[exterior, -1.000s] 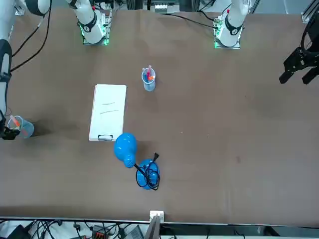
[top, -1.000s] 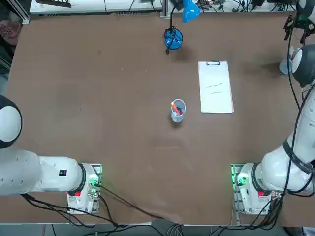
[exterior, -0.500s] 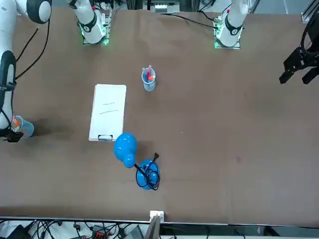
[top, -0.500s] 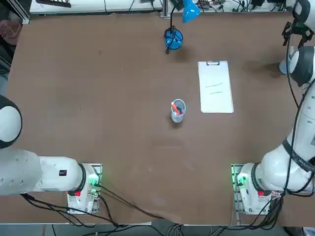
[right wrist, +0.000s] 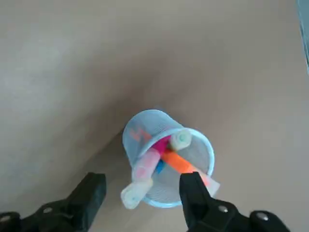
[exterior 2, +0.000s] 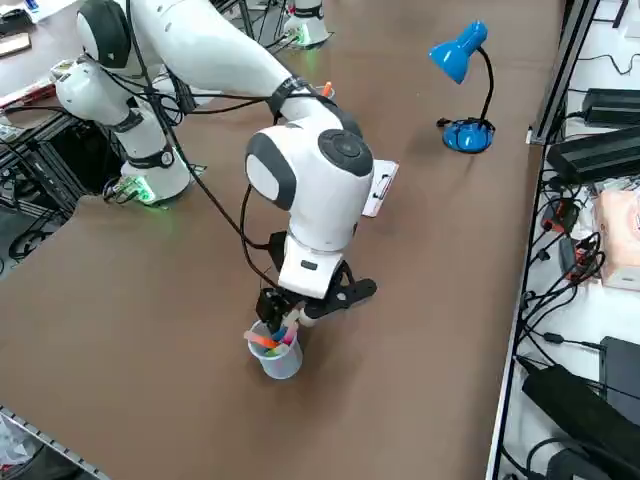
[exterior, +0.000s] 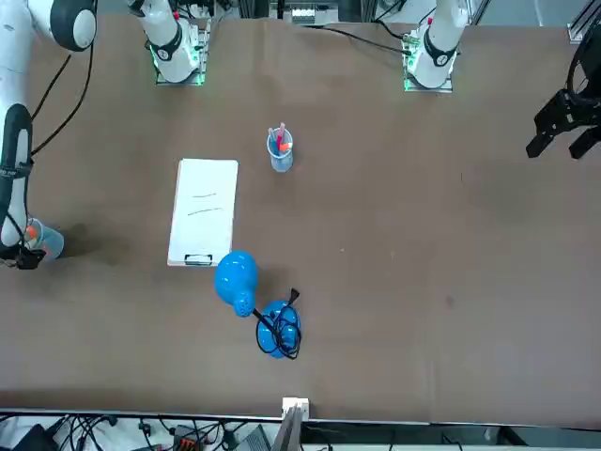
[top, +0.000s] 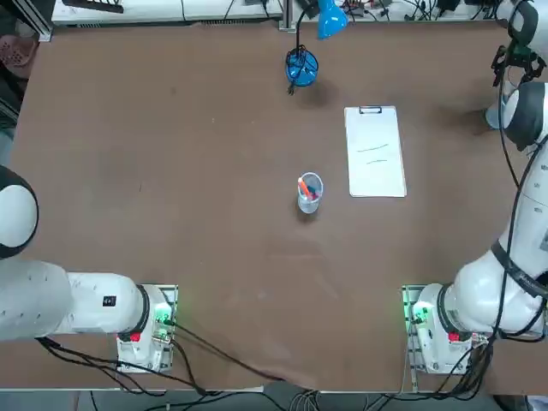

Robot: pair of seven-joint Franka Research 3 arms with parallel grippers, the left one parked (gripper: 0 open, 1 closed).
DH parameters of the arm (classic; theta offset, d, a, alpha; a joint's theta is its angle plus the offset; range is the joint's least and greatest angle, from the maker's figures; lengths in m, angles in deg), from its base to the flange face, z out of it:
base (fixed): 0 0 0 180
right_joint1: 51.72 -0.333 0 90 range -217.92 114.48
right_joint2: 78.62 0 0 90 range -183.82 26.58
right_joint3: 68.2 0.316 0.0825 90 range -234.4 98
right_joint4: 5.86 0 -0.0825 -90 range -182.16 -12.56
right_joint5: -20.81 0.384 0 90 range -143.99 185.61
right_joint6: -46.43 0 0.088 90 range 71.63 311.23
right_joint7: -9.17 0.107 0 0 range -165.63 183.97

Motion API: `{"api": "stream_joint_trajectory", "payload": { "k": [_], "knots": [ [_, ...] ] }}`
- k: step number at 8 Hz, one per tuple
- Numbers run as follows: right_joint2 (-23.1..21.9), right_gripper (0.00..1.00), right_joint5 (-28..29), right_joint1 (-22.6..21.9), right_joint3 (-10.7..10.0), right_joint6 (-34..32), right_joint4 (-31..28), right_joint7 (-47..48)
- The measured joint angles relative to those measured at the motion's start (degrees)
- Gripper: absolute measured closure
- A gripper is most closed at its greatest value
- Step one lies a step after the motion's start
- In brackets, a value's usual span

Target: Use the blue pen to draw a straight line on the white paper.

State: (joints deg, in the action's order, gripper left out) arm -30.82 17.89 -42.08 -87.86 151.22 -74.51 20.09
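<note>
The blue pen (right wrist: 160,167) will come out with its blue tip pointing down when I lift it, because the pen's blue part is deep in the cup.
At the table's right edge stands a clear mesh cup (right wrist: 166,164) (exterior 2: 277,355) (exterior: 45,242) with pink, orange and pale pens in it. A short blue stretch, the blue pen (right wrist: 159,167), shows between the pink and orange ones. My right gripper (right wrist: 142,187) (exterior 2: 286,322) hangs just above the cup, open. Its fingers (right wrist: 91,192) stand on either side of the cup's near rim and hold nothing. The white paper (top: 374,154) (exterior: 204,209) lies flat mid-table, with a dark clip (top: 370,110) on its far short edge and faint strokes on it.
A second cup of pens (top: 309,193) (exterior: 280,150) stands near the table's middle, beside the paper. A blue desk lamp (top: 301,67) (exterior 2: 468,130) sits at the far edge. Cables and boxes (exterior 2: 600,110) lie on a shelf beyond the table's far edge.
My right arm has shifted a little over the cup at the table's right edge. The paper, the middle cup and the lamp have not moved.
</note>
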Motion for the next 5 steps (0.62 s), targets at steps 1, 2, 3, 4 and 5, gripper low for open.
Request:
{"api": "stream_joint_trajectory", "payload": {
  "k": [1,2,3,4,5],
  "knots": [
    [0.08,0.08,0.02,0.37,0.00,0.00,0.00,0.01],
    [0.16,0.10,0.04,0.53,0.00,-0.01,0.00,0.03],
    [0.28,0.13,0.13,0.54,0.00,-0.01,0.00,0.08],
    [0.48,0.14,0.17,0.54,0.01,-0.04,0.00,0.15],
    [0.70,0.17,0.17,0.58,0.01,-0.04,0.00,0.23]
  ]
}}
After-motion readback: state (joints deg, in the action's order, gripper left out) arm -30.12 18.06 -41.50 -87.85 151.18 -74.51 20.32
